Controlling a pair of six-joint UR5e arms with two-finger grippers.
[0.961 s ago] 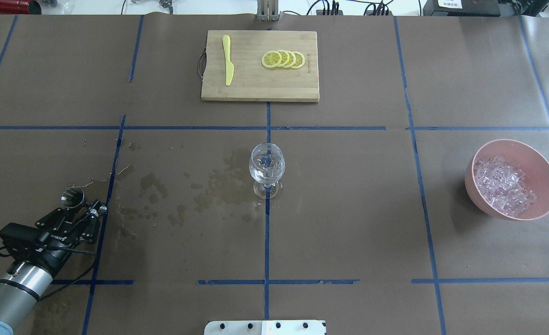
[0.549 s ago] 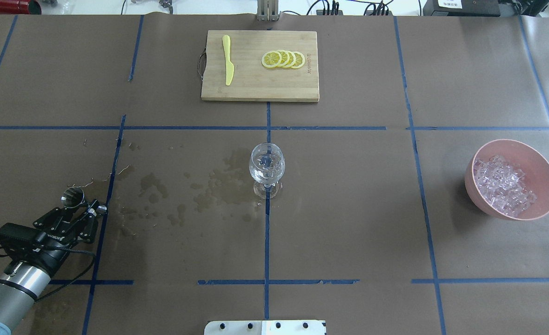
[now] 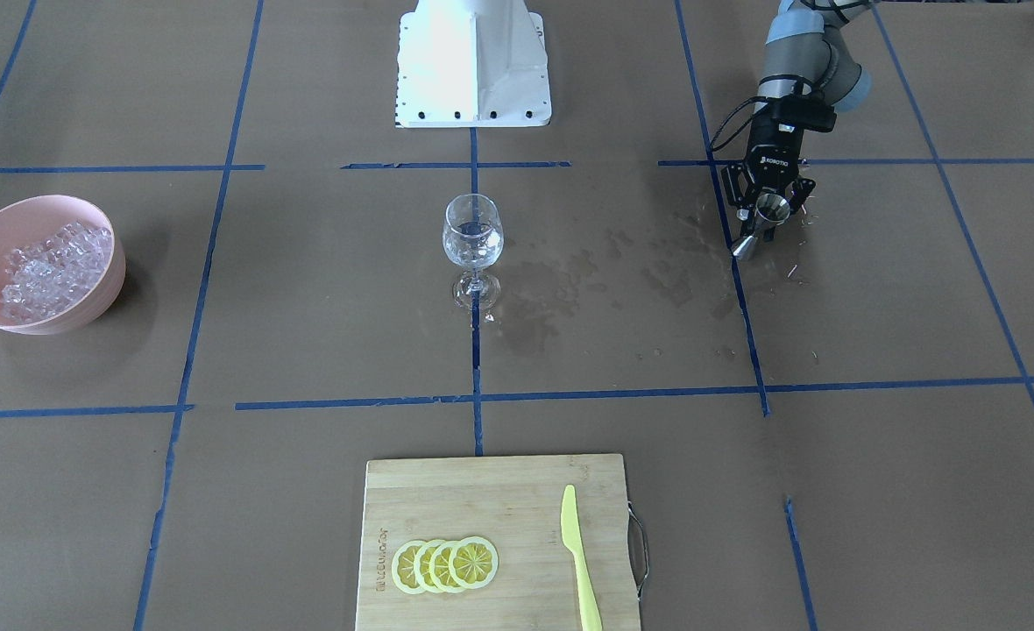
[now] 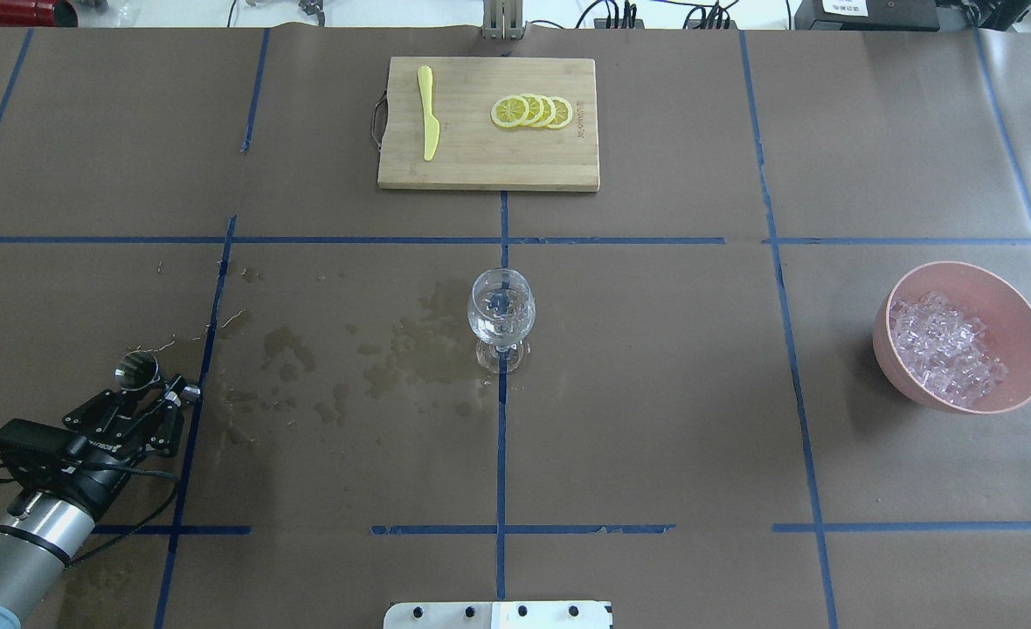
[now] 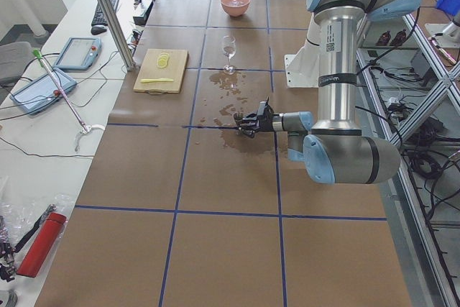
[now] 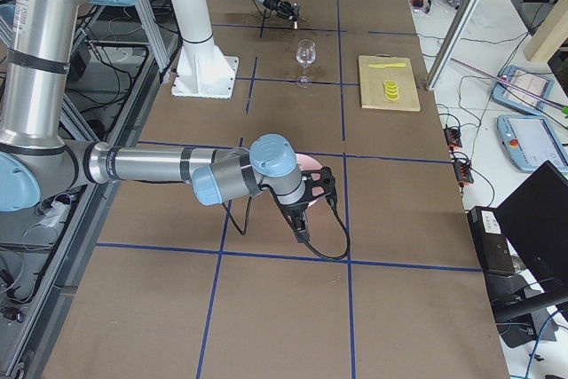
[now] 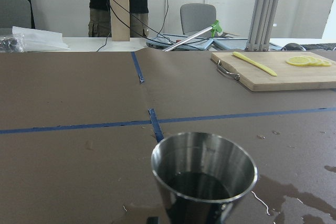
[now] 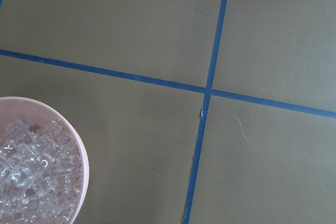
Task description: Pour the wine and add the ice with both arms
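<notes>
My gripper is to pour from the steel jigger (image 3: 767,220), and a flat dark surface (image 7: 198,185) shows inside it, so I should expect wine to flow into the wine glass when I pour.
A clear stemmed wine glass (image 4: 500,316) stands mid-table with clear wine filling about half its bowl; it also shows in the front view (image 3: 473,238). A steel jigger (image 4: 135,370) stands at the near left. My left gripper (image 4: 164,390) is open, its fingertips on either side of the jigger (image 3: 758,228). The left wrist view shows the jigger (image 7: 203,174) close and upright. A pink bowl (image 4: 1027,349) of ice (image 4: 944,345) sits at the right. My right gripper (image 6: 315,185) hangs to the right of the bowl; it is open. The right wrist view shows ice (image 8: 31,177).
A wooden cutting board (image 4: 489,162) at the far side carries a yellow knife (image 4: 428,114) and lemon slices (image 4: 533,112). Dark wet stains (image 4: 419,358) spread between the jigger and the glass. The white robot base (image 4: 498,614) is at the near edge.
My left gripper has closed a little. The jigger has stayed where it stands. Glass and bowl have not moved.
</notes>
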